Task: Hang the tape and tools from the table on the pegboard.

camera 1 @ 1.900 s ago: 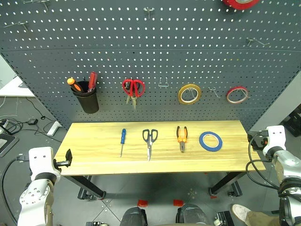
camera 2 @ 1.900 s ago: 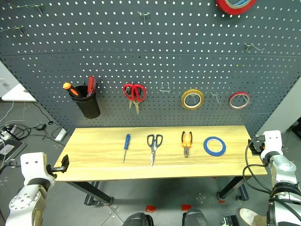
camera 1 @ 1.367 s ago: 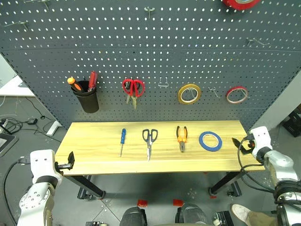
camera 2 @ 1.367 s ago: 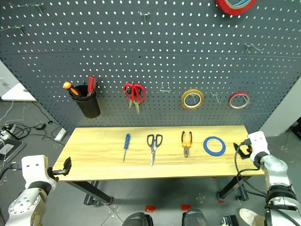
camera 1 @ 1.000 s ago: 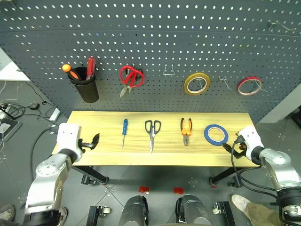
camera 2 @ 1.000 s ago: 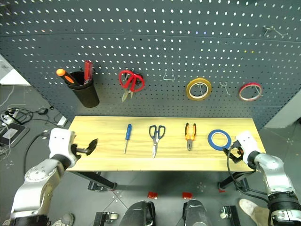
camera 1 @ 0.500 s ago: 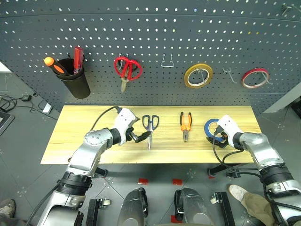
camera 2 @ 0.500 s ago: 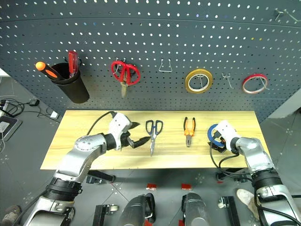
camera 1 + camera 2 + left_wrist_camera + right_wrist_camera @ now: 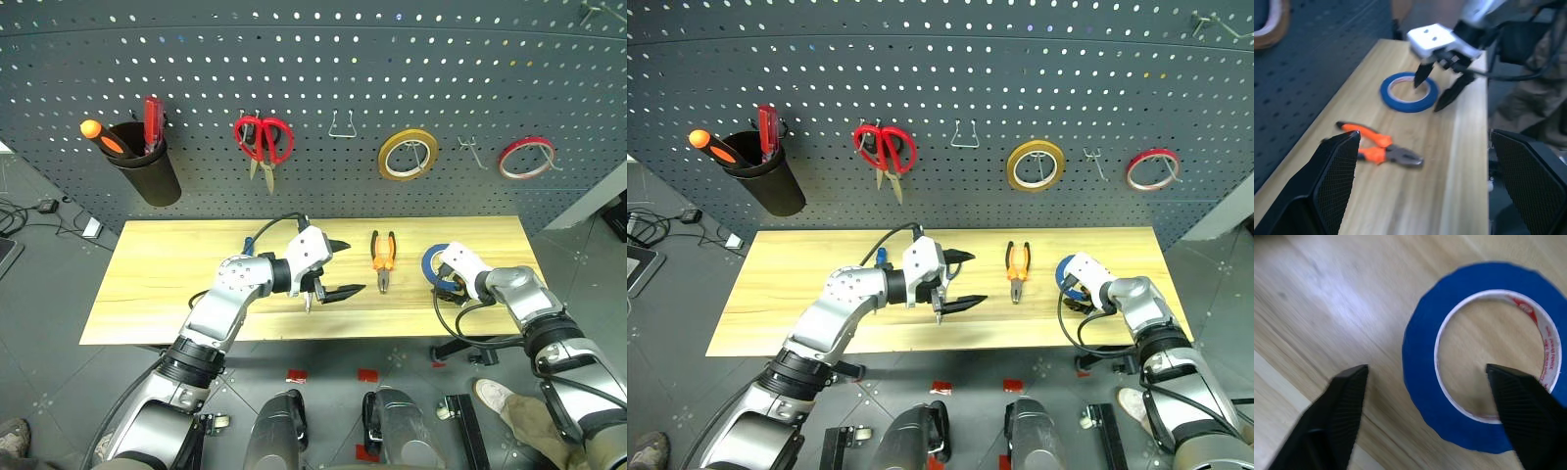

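The tape's hole is much wider than the thin hook (image 9: 473,152). I expect the blue tape (image 9: 429,264) to turn loosely when I hang it.
The blue tape (image 9: 1422,367) lies flat on the table (image 9: 157,284) at the right. My right gripper (image 9: 1427,97) stands open astride the ring's band, one finger in the hole and one outside. Left of the tape lie the orange-and-black pliers (image 9: 381,261). My left gripper (image 9: 338,269) hangs open over the middle of the table, pointing right toward the pliers, with nothing between its fingers. The scissors are mostly hidden under that hand; only a blade tip (image 9: 307,305) shows. The blue screwdriver (image 9: 883,259) peeks out behind the left arm. The pegboard (image 9: 313,88) rises behind the table.
On the pegboard hang red-handled scissors (image 9: 263,139), a yellow tape roll (image 9: 409,155) and a red tape roll (image 9: 524,157). A black cup (image 9: 149,174) holds orange and red screwdrivers. Bare hooks (image 9: 341,123) (image 9: 472,152) stand between them.
My left arm has swung right from the table's left edge to above the scissors. My right gripper has reached in over the tape and its fingers have narrowed. The camera has tilted down.
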Robot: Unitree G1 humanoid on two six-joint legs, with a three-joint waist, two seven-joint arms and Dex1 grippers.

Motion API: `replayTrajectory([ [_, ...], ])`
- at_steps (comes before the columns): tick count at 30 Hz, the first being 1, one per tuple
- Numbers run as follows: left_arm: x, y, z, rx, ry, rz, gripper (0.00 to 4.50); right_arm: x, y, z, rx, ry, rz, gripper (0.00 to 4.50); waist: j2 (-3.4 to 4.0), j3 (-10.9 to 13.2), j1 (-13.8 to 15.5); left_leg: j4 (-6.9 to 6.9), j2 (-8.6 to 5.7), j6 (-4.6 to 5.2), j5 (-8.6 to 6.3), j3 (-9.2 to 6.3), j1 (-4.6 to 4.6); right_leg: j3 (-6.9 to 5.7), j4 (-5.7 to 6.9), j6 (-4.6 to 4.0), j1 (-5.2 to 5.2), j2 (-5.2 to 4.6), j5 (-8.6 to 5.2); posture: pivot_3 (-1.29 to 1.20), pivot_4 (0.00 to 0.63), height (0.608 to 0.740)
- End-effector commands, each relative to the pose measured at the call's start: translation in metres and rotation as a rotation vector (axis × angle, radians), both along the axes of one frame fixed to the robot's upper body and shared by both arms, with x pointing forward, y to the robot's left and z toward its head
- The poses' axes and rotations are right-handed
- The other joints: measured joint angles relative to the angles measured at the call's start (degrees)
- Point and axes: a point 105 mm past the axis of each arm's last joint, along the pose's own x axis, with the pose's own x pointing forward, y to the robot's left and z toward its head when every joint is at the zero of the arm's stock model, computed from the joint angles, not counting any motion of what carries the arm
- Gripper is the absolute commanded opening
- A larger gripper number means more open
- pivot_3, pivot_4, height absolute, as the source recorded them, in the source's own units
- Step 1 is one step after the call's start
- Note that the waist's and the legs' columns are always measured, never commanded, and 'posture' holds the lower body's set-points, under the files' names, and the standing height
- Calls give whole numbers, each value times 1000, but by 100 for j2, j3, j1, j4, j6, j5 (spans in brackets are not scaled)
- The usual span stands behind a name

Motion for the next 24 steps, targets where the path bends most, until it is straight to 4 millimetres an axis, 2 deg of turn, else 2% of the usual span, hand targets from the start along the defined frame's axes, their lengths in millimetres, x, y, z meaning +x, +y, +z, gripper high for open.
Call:
replayTrajectory([
  [1, -8, -5, 8, -15, -20, -76, 4500, 1, -1, -1, -31, 19, 28, 2536, 3, 5, -1, 0, 0, 0, 0, 0, 0, 0, 0, 0, 0, 0, 0, -166, 278, 740],
  [6, -16, -3, 11, -63, 31, -99, 4500, 1, -1, -7, -61, 3, 14, 793, 2, 6, -5, 4, 0, 0, 0, 0, 1, 0, 2, 0, 2, -1, 0, -166, 278, 740],
  [7, -16, -2, 11, -70, 40, -90, 4500, 2, -2, -7, -69, -18, 10, 669, 1, 6, -7, 5, 1, 0, 0, -1, 2, 0, 3, 0, 3, 0, 0, -166, 278, 740],
  [12, -15, 1, 14, -89, 55, -33, 4500, 4, -7, 9, -70, -134, 3, 669, 3, 8, -1, 14, 1, 0, 0, -5, 1, -1, 14, 1, 3, -2, 0, -163, 278, 740],
  [15, -14, -1, 25, -155, 69, 8, 4500, -1, -14, 37, -76, -295, -22, 669, 12, 17, 24, 14, 0, 0, 0, -5, -2, 0, 15, 2, 0, -3, -1, -170, 277, 740],
  [17, -14, -2, 32, -176, 55, 26, 4500, -11, -12, 53, -73, -395, -32, 668, 21, 22, 48, 13, -1, -1, 0, -6, -6, 0, 15, 8, -1, -5, -4, -188, 277, 740],
  [21, -13, -9, 51, -238, 18, 48, 4500, -46, 12, 76, -80, -618, 12, 668, 18, 24, 51, 4, -2, -3, -1, -12, -5, -4, 12, 19, 1, -4, -11, -196, 277, 740],
  [24, -12, -16, 65, -275, -12, 51, 4500, -63, 20, 99, -70, -800, -23, 668, 17, 25, 21, 3, -4, -4, -2, -11, -4, -1, 12, 45, 1, -3, -26, -219, 276, 740],
])
